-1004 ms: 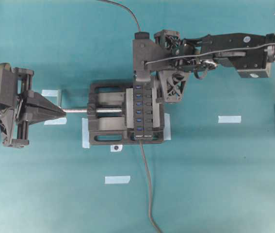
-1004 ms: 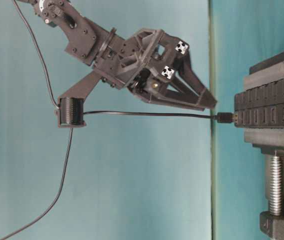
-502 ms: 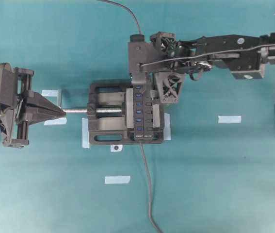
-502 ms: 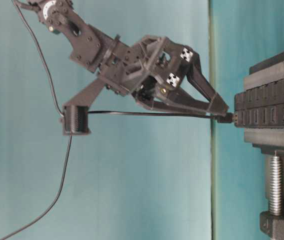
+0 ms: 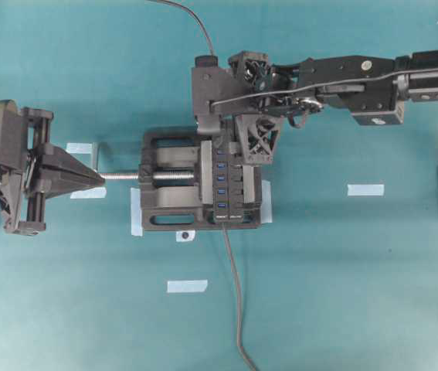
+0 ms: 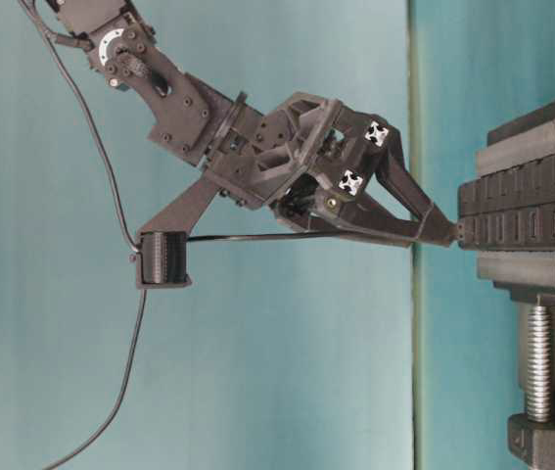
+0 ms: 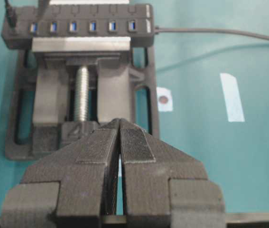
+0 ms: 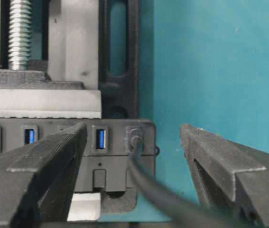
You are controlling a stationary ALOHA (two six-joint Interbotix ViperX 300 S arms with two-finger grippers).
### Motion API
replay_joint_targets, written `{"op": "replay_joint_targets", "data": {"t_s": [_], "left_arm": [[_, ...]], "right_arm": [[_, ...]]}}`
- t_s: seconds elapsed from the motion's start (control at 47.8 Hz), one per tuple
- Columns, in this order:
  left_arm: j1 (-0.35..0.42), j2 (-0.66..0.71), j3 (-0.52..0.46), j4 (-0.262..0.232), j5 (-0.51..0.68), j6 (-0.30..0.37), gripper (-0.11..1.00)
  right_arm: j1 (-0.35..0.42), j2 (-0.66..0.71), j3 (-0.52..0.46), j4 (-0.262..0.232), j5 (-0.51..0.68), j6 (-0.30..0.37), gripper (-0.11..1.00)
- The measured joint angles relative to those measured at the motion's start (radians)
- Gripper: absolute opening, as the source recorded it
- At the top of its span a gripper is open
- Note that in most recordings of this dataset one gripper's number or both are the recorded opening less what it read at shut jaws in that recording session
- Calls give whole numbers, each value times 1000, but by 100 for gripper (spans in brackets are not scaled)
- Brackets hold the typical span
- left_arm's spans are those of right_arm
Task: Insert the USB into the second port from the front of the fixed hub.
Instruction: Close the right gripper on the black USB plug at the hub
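The USB will come alone out of the hub's end slot when I pull, because the hub is clamped in the black vise.
The fixed hub is clamped in a black vise, its blue slots in a row. In the right wrist view the USB plug sits in the end slot of the hub, with an empty blue slot beside it. Its thin cable runs back toward the camera. My right gripper is open, one finger on each side of the plug without touching it. In the table-level view its fingertips reach the hub's face and hide the plug. My left gripper is shut at the tip of the vise screw.
The black vise with a silver screw holds the hub. The hub's thicker grey cord runs to the near edge. Tape strips lie on the teal table. The USB cable passes behind my right gripper's wrist camera.
My right gripper has come down along the cable until its fingertips frame the plug at the hub's face. The wrist shifted left in the overhead view. The left arm has not moved.
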Motion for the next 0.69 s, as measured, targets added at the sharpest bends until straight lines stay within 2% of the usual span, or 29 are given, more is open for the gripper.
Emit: {"op": "replay_joint_targets", "data": {"t_s": [0.167,0.523,0.69], "left_arm": [[0,0,0,0,0,0,0],[0,-2,0,0,0,0,0],[0,-2,-2,-2,0,0,0]], "right_arm": [[-3,0,0,0,2,0,68],[-3,0,0,0,9,0,29],[-2,0,0,0,15,0,14]]}}
